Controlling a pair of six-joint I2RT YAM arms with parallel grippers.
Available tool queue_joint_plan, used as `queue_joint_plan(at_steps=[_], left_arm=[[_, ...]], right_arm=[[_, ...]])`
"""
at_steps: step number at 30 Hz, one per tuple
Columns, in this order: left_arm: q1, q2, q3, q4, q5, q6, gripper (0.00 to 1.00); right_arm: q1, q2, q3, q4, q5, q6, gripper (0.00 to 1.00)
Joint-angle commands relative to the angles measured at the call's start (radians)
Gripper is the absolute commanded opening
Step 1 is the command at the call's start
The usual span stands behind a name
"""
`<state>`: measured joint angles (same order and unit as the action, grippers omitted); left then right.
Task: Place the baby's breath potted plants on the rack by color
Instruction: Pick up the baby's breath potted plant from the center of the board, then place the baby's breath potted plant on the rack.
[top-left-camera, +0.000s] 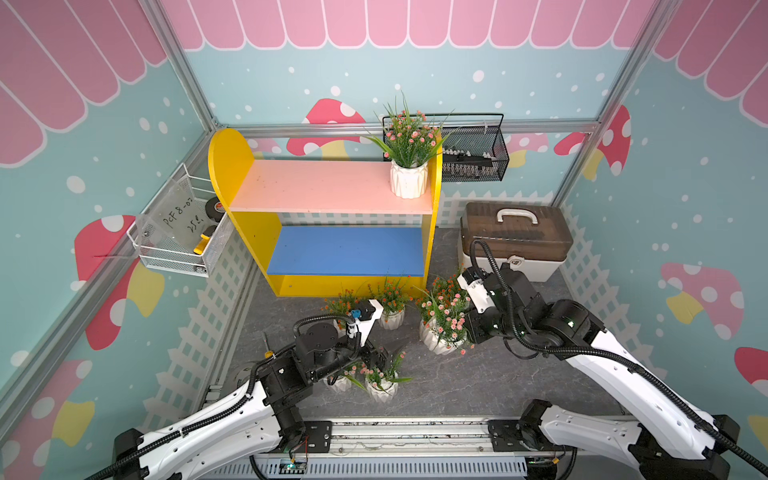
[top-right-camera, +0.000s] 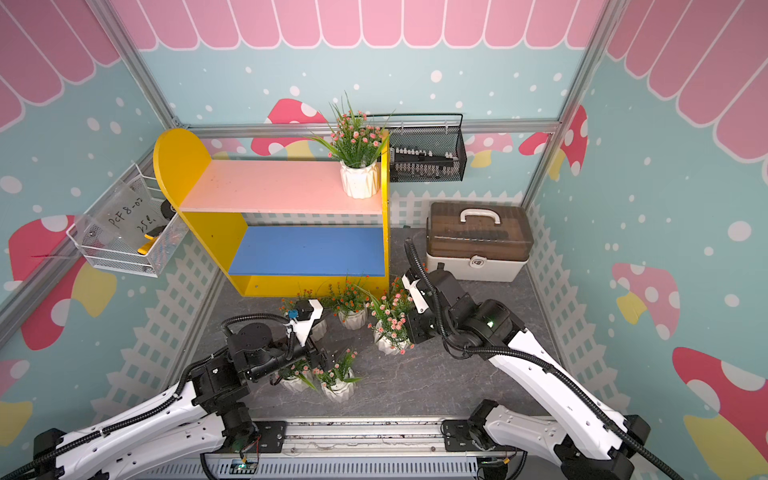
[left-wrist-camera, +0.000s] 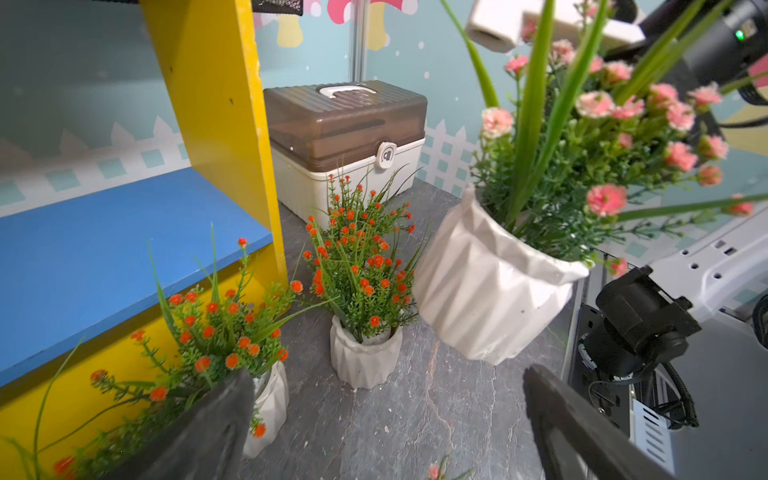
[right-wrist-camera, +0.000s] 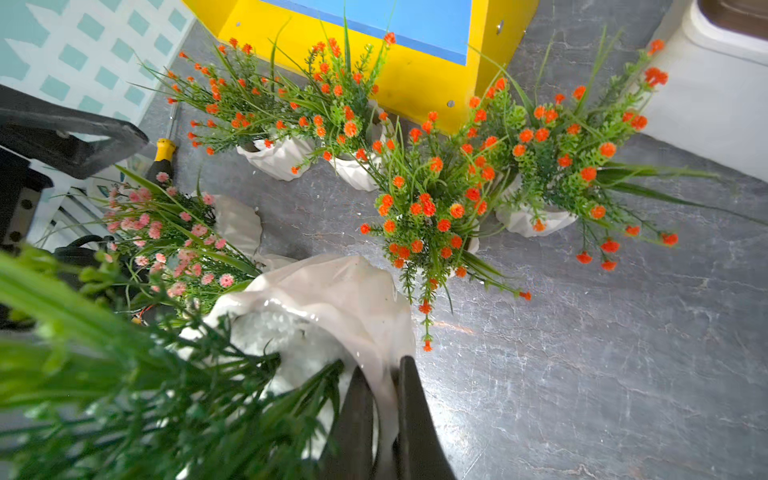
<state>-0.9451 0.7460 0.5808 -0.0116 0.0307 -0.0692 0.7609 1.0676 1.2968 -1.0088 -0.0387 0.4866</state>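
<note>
The hanging pot's free side (top-left-camera: 432, 339) faces my open left gripper. My right gripper keeps holding the pot's rim (right-wrist-camera: 366, 353) until my left gripper closes on it.
The rack (top-left-camera: 332, 187) stands at the back, with one pink-blossomed potted plant (top-left-camera: 409, 178) at the right end of its pink upper board. My right gripper (right-wrist-camera: 384, 370) is shut on the rim of another pink plant's white pot (left-wrist-camera: 490, 286); the pot hangs tilted above the floor. My left gripper (left-wrist-camera: 386, 415) is open above the potted plants with nothing between its fingers (left-wrist-camera: 208, 432). Two pink plants (top-left-camera: 382, 382) stand by the left arm. Several orange-red plants (right-wrist-camera: 432, 208) cluster in front of the rack's blue lower board (top-left-camera: 345, 249).
A white box with a brown lid (top-left-camera: 513, 241) sits to the right of the rack. A black mesh basket (top-left-camera: 473, 153) hangs on the back wall and a white wire basket (top-left-camera: 178, 232) on the left wall. A yellow-handled screwdriver (right-wrist-camera: 164, 149) lies on the floor.
</note>
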Motion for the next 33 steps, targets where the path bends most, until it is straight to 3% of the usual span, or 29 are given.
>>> queue_joint_plan(at_steps=[1, 10, 18, 33], left_arm=[[-0.033, 0.016, 0.015, 0.111, -0.005, 0.069, 0.99], [-0.13, 0.103, 0.021, 0.219, -0.084, 0.13, 0.99], [-0.226, 0.201, 0.021, 0.36, -0.256, 0.195, 0.99], [-0.236, 0.363, 0.114, 0.33, -0.254, 0.2, 0.99]], right_arm=[[-0.011, 0.027, 0.085, -0.007, -0.068, -0.052, 0.04], [-0.017, 0.093, 0.176, -0.027, -0.119, -0.071, 0.04], [-0.017, 0.102, 0.191, -0.018, -0.135, -0.068, 0.04], [-0.017, 0.113, 0.198, -0.008, -0.156, -0.068, 0.04]])
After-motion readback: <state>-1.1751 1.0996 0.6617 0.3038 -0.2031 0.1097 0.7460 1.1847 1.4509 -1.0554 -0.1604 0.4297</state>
